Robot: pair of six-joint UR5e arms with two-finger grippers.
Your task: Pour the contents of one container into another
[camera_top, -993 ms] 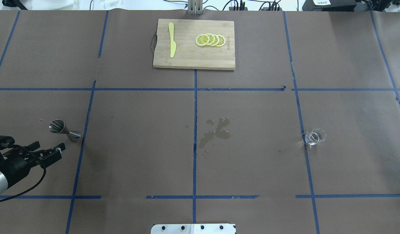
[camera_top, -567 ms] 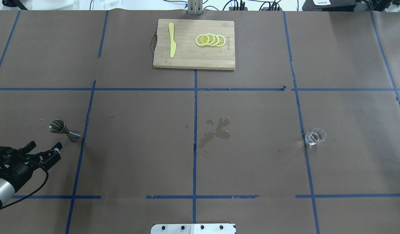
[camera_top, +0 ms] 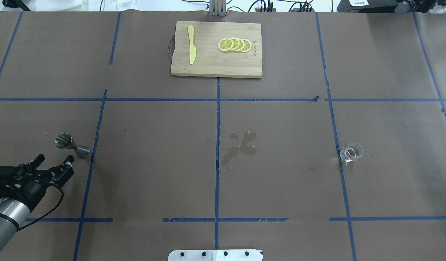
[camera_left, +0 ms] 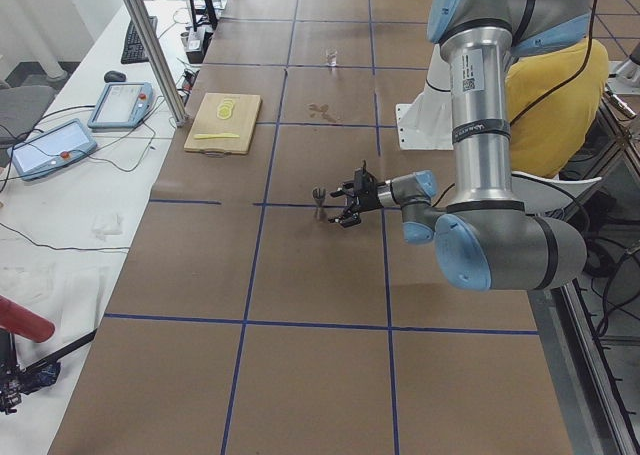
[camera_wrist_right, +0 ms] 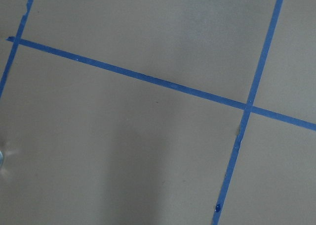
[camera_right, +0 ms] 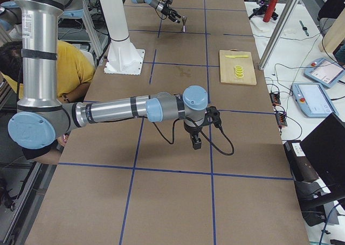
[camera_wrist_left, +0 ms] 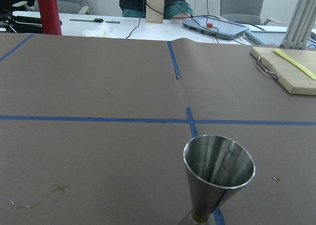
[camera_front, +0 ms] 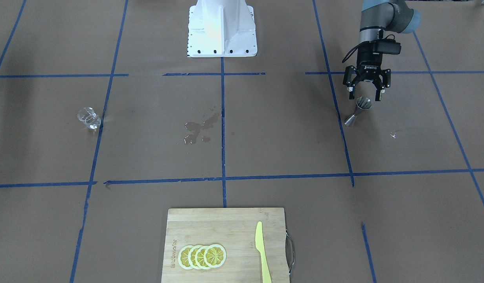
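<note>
The steel jigger's inside (camera_wrist_left: 218,159) can be seen deep below the jigger's rim, so the jigger will come up empty and catch the pour as I carry it.
The steel jigger (camera_top: 71,145) stands upright at the table's left, also in the front view (camera_front: 358,110) and in the lower right-centre of the left wrist view (camera_wrist_left: 218,173). My left gripper (camera_top: 54,160) hovers just short of it on the robot's side, jaws open and empty; the front view shows the left gripper (camera_front: 365,96) just above the jigger's rim. The clear glass cup (camera_top: 351,152) stands alone at the right, small in the front view (camera_front: 88,118). My right gripper (camera_right: 195,142) shows only in the right side view, pointing down at the paper; it is open.
A wooden cutting board (camera_top: 208,67) with lemon slices (camera_top: 234,45) and a yellow knife (camera_top: 191,44) lies at the far centre. A wet spill (camera_top: 241,146) marks the paper mid-table. The robot base (camera_front: 222,27) is at the near edge. A person in yellow (camera_right: 59,67) sits behind.
The left arm's wrist has swung lower in the overhead view, and its open fingers now point more squarely at the jigger. Jigger and cup have not moved.
</note>
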